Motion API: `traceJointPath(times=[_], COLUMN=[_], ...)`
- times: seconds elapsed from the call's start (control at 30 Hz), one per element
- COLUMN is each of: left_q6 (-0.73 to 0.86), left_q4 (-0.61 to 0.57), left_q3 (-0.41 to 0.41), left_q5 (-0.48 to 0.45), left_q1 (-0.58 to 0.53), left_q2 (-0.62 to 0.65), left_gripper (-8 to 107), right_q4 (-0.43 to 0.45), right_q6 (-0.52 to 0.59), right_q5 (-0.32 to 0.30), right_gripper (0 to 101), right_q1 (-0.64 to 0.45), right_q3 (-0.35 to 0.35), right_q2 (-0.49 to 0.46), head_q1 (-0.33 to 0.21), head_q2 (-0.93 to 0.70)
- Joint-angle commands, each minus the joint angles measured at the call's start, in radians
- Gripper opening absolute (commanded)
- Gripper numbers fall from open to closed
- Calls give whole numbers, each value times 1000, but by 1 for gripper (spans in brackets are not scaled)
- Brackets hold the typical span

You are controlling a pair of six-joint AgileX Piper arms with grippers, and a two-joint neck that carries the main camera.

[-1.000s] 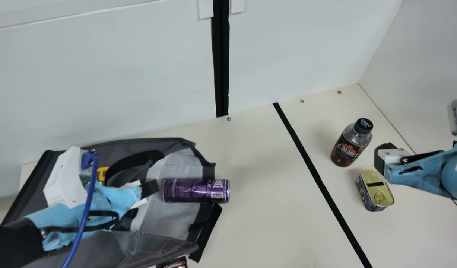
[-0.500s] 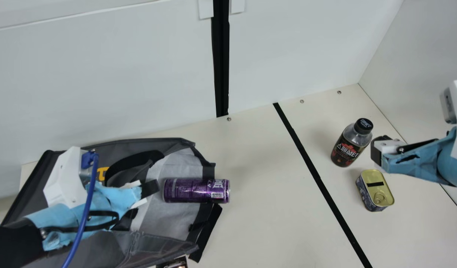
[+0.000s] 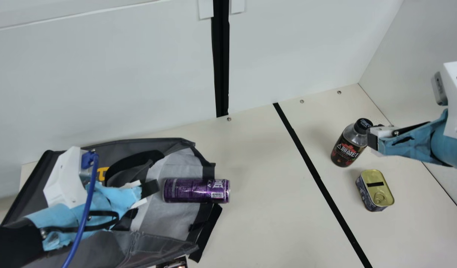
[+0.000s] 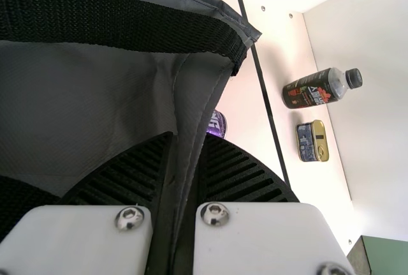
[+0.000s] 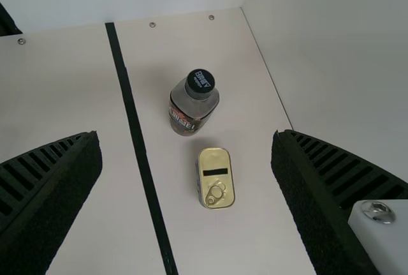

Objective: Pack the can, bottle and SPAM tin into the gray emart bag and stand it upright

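Observation:
The purple can's end [image 3: 224,190] sticks out past the gray bag's edge, so the can [image 3: 193,190] will move deeper and turn at an angle when the robot carries the bottle in.
My left gripper [image 3: 150,193] is over the gray bag [image 3: 168,219], which lies on its side with its mouth to the right. In the left wrist view that gripper [image 4: 175,192] is shut on the bag's gray edge [image 4: 191,103]. The purple can [image 3: 196,190] lies at the bag's mouth, partly on its lining. At the right, my right gripper [image 3: 373,139] is beside the upright bottle [image 3: 347,147], above table height; the SPAM tin [image 3: 375,190] stands in front of the bottle. Seen from the right wrist, the right gripper [image 5: 186,160] is wide open, holding nothing.
A black tape line [image 3: 317,178] runs along the cream table [image 3: 265,208] between can and bottle. White walls [image 3: 139,74] stand behind and at the right. Part of a dark object [image 3: 176,262] shows at the near edge below the bag.
My right arm has moved up and left in the main view, its gripper now nearer the bottle's cap. The left arm, bag, can, bottle and tin have kept their places.

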State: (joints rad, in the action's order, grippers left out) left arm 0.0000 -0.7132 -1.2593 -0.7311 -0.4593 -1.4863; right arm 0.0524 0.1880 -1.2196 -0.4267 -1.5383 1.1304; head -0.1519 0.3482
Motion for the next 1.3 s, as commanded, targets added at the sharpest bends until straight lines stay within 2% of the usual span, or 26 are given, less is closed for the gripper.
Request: traceJointPath(times=[0.0,0.73,1.27], left_q6=[0,0,0], left_q4=[0,0,0], left_q3=[0,0,0], left_q5=[0,0,0], left_q1=[0,0,0], left_q2=[0,0,0], left_gripper=[-8,-8,-8], right_q4=[-11,-92,-105], right_q6=[11,97,124], right_q5=[0,0,0], right_gripper=[95,95,95], right_q1=[-12,-98,-122], right_q3=[-9,-130,-170], right_q2=[18,241,379], head_q1=[-23,-23,-23], head_q2=[1,1,1])
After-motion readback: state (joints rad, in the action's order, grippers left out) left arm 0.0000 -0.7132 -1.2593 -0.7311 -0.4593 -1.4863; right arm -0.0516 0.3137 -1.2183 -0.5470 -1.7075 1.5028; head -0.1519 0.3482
